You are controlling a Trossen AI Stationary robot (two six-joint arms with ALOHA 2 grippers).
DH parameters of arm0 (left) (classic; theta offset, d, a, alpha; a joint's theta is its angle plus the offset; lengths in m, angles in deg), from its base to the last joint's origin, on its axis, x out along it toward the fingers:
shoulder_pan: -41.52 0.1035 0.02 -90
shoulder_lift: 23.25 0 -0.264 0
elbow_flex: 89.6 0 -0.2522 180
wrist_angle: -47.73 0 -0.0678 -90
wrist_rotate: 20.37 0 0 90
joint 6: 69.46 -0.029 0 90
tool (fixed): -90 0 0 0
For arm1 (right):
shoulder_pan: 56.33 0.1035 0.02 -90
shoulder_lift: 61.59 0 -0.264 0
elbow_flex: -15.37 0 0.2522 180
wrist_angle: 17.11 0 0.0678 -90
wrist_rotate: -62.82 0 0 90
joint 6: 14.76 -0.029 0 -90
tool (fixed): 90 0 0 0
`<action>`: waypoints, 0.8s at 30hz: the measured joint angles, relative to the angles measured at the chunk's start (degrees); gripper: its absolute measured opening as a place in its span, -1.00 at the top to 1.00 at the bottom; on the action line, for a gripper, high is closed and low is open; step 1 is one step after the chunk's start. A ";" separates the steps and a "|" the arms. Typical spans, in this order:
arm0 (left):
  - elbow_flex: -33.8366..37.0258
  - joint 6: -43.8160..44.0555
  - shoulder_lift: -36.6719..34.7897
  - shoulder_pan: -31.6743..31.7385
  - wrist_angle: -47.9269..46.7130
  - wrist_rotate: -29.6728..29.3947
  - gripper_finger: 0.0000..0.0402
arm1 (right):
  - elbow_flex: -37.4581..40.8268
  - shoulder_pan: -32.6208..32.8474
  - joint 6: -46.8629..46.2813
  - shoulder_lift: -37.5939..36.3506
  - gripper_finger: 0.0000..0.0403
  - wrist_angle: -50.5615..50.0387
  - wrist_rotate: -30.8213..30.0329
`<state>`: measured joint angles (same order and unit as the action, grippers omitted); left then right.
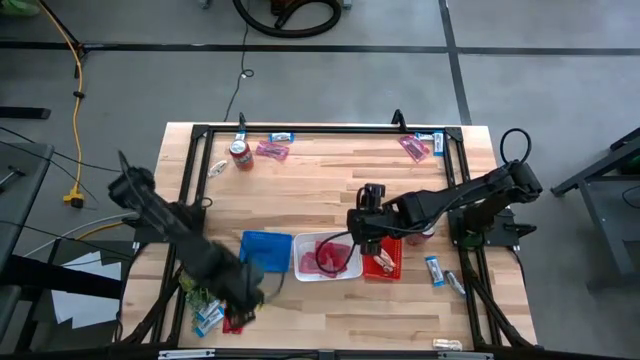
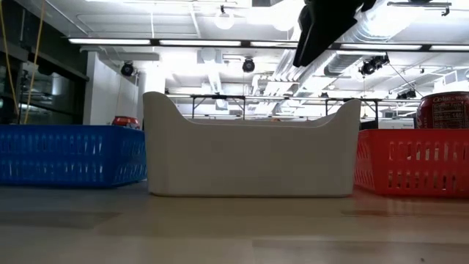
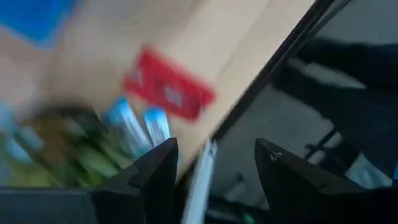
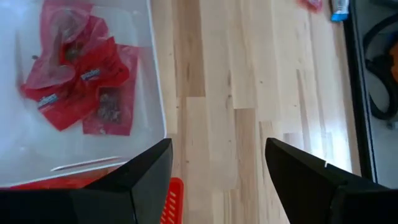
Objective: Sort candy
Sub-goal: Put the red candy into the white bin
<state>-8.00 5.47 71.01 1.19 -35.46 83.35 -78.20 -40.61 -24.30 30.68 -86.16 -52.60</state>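
Note:
The red packet (image 3: 165, 82) rests clear of the blue-and-white bars, so I should keep bringing my left gripper down to the packet's frame-side end (image 3: 196, 102) until my fingers straddle it.
Three trays stand in a row near the table's middle: blue (image 1: 265, 250), white (image 1: 325, 257) and red (image 1: 385, 258). Pink and red candy packets (image 4: 81, 81) lie in the white tray. My right gripper (image 4: 217, 168) hangs open above the white tray's right edge (image 1: 365, 235), holding nothing. My left gripper (image 3: 214, 168) is open and blurred over the near left corner (image 1: 245, 292). Below it lie a red packet (image 3: 168, 93), two blue-and-white bars (image 3: 140, 127) and a green plant (image 3: 74, 155). Loose candy also lies along the far edge (image 1: 272, 150) and at the near right (image 1: 434, 270).
A red soda can (image 1: 240, 153) stands at the far left, and another (image 2: 443, 110) shows behind the red tray. A black frame (image 1: 330, 128) runs around the table's edges. Bare wood lies between the trays and the far edge.

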 joint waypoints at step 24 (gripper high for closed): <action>2.44 35.30 17.56 -8.07 4.67 -1.34 0.01 | 0.07 -0.11 3.40 0.00 -0.25 0.75 2.74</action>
<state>-5.56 40.78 88.56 -6.87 -30.79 82.01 -78.13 -40.71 -20.91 30.68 -85.41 -49.86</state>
